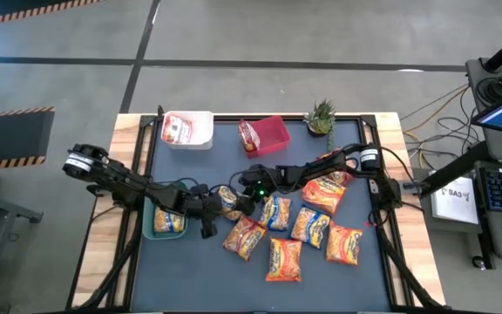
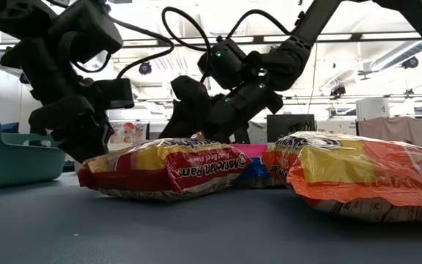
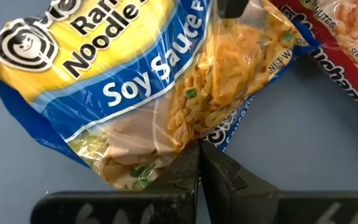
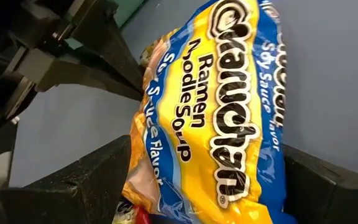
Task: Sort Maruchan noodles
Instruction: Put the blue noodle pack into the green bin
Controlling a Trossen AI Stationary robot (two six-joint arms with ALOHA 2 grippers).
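I should first lift the packet [image 4: 219,112] with my right gripper, then open my left gripper and take it deeper, because my left gripper's closed fingers meet only the soy-sauce packet's edge [image 3: 190,142].
A yellow-blue soy-sauce Maruchan packet [image 1: 228,201] sits between both grippers near the table's middle, above the dark mat. My left gripper [image 1: 214,209] reaches in from the left and is shut on the packet's edge [image 3: 194,134]. My right gripper [image 1: 244,194] comes from the right, its fingers spread across the packet [image 4: 216,124]. Several orange, red and yellow-blue packets [image 1: 310,225] lie flat on the mat to the right. In the low view a red packet [image 2: 167,170] and an orange one [image 2: 372,176] lie in front of the arms. My left gripper's two shut fingers [image 3: 219,180] are at the packet's long side, only at their tips. It comes steeply down from the table's left. My right gripper spans the packet's width, one finger [image 4: 86,180] on each long side, from the table's right. The packet looks lifted off the mat.
A green bin [image 1: 149,228] at the left holds a yellow-blue packet. At the far edge, the white bin [image 1: 200,139] and the red bin [image 1: 277,131] each hold a packet. A small potted plant [image 1: 321,116] stands at the far right. Bare mat lies near the front left.
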